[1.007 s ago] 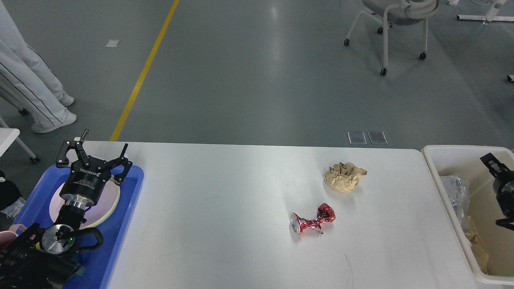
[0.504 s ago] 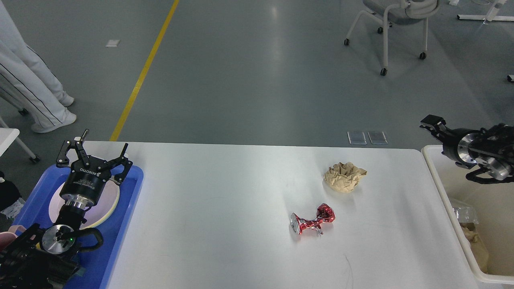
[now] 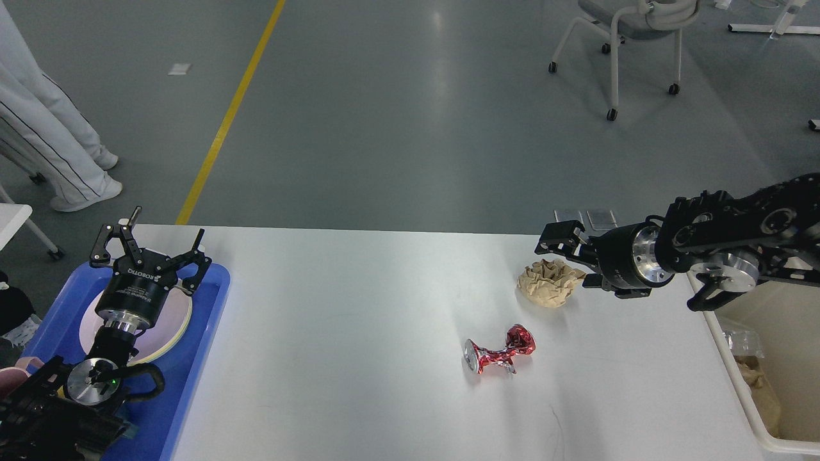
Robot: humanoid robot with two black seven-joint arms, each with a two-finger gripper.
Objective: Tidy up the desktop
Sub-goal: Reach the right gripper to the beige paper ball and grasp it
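The brown paper ball (image 3: pixel 550 283) will keep its crumpled shape rather than open up when I lift it, because creases (image 3: pixel 540 278) bunch it into a tight lump.
The white desktop (image 3: pixel 359 301) carries a crumpled brown paper ball (image 3: pixel 548 286) at the right rear and a crushed red can (image 3: pixel 500 353) in front of it. My right gripper (image 3: pixel 565 257) reaches in from the right, just above the paper ball's rear right edge. Its fingers stand apart with nothing held, so it is open. My left gripper (image 3: pixel 150 248) hovers over the blue tray (image 3: pixel 200 333) at the left edge, open and empty.
A round plate (image 3: pixel 178 318) lies in the blue tray under my left arm. A cream-white bin (image 3: pixel 731 362) with some trash inside stands off the table's right end. On the floor beyond are a wheeled chair (image 3: pixel 631 38) and a person's legs (image 3: pixel 57 141).
My right arm has risen out of the cream bin and swung left over the table to the paper ball. The left arm, can and paper have not moved.
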